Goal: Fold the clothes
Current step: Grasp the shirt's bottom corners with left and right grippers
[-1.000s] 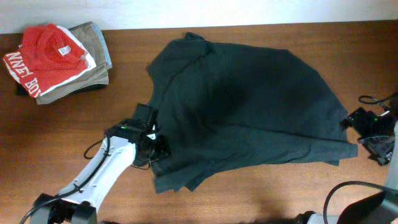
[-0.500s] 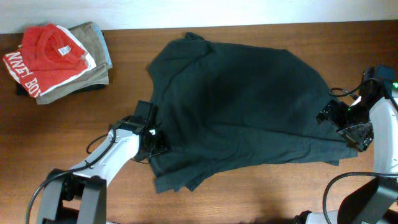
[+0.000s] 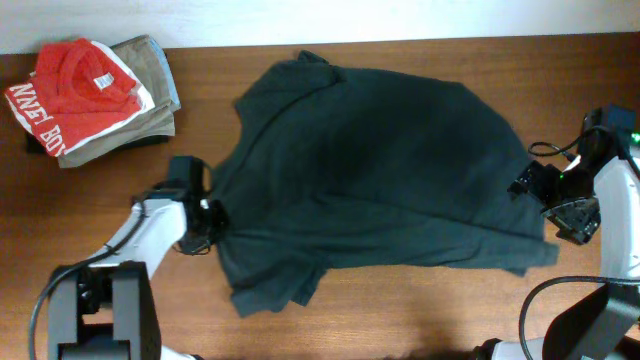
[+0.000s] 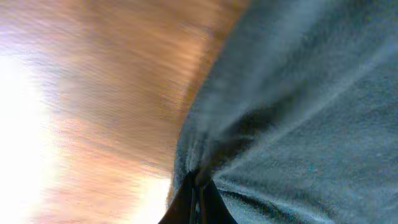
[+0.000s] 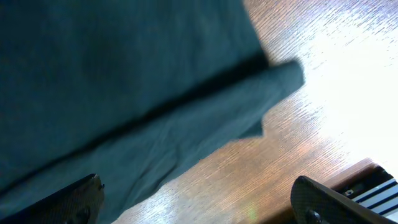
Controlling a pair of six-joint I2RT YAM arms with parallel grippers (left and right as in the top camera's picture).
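An under layer (image 3: 516, 271) sticks out below the shirt's hem corner, so next my right gripper goes back and pinches the shirt's near edge (image 3: 496, 265) there before it folds.
The clothes, a large very dark green-black T-shirt (image 3: 380, 180), lie spread and rumpled across the middle of the wooden table. My left gripper (image 3: 207, 222) sits at the shirt's left edge and is shut on a pinch of that fabric. In the left wrist view the gripper (image 4: 198, 200) has its jaws pressed together with the dark cloth (image 4: 298, 106) bunched at their tips. My right gripper (image 3: 560, 203) stands open at the shirt's right edge. The right wrist view shows this gripper (image 5: 196, 205) spread wide, bare wood between the fingers and the shirt's hem (image 5: 137, 87) just ahead.
A folded red shirt with white lettering (image 3: 75, 95) rests on a folded khaki garment (image 3: 152, 62) at the back left corner. The table's far edge meets a pale wall. Black cables (image 3: 560, 150) hang by the right arm.
The left gripper has shut on the shirt's left edge and drawn it leftward, stretching the cloth. The right gripper moved in to the shirt's right edge and has held there, open.
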